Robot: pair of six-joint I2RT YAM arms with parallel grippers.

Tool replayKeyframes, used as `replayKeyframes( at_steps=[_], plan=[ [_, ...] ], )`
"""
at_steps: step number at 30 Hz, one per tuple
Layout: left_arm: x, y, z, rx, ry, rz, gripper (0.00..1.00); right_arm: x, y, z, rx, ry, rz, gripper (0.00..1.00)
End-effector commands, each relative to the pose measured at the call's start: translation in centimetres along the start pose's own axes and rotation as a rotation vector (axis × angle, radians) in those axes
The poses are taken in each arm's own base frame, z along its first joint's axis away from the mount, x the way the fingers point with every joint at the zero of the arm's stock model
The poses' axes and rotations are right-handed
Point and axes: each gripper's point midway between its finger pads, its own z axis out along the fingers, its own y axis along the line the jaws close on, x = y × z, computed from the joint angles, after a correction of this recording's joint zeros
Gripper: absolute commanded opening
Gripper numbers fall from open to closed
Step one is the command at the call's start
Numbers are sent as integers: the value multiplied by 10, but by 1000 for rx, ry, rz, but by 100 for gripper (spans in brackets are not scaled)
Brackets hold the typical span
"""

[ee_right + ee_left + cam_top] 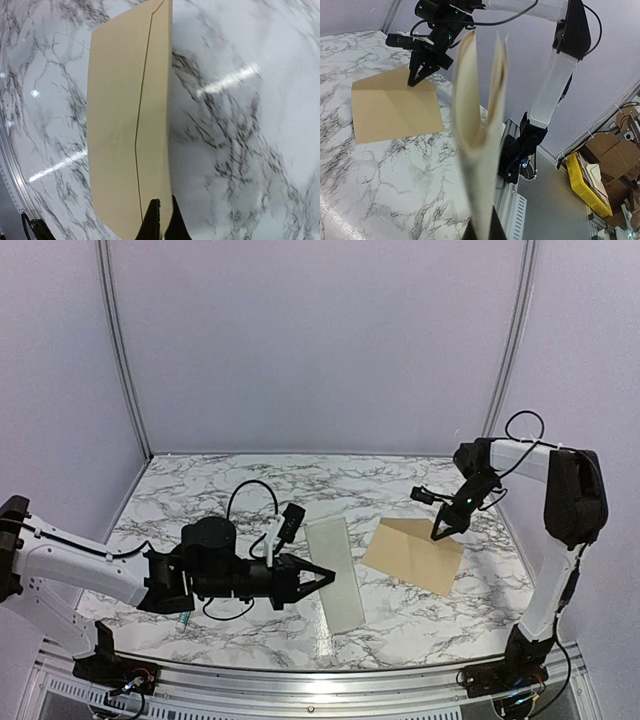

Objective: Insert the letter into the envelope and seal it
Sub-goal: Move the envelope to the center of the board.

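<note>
The envelope is in my right gripper, held by its flap edge (pixel 408 526) with the seam up, so I keep moving it to the near rail's middle (pixel 311 658) until it lies parallel.
The letter (pixel 332 545), a pale cream sheet, is held up as a long strip above the table's middle; my left gripper (pixel 325 578) is shut on its near-left edge. In the left wrist view the letter (pixel 475 125) rises from the gripper (pixel 484 227), folded into a narrow V and blurred. The tan envelope (pixel 410 558) lies flat to its right, flap seam up. My right gripper (pixel 441 531) is shut on the envelope's far right corner. In the right wrist view the gripper (pixel 162 221) pinches the envelope (pixel 117 125) at its edge beside the flap line. The envelope (pixel 395 107) and right gripper (pixel 418 75) also show in the left wrist view.
White marble table (pixel 220 490) with pale walls on three sides. A metal rail (pixel 300 680) runs along the near edge. A small teal item (pixel 185 620) lies under the left arm. Off the table's near edge stands a yellow bin (pixel 582 182).
</note>
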Motion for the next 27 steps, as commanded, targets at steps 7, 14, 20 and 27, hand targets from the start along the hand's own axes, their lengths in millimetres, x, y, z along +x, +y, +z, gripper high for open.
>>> replayKeyframes(
  at_steps=[7,14,20,27],
  plan=[
    [-31,27,-69,-168,-212,6,0,-79,112,51,-243,-25,-146,0],
    [-35,35,-91,-226,-254,2,0,-112,133,77,-355,-63,-91,0],
    [-30,40,-94,-245,-250,-4,0,-124,140,78,-391,-138,-54,0],
    [-28,41,-87,-247,-224,19,0,-115,150,86,-384,-86,-124,0]
  ],
)
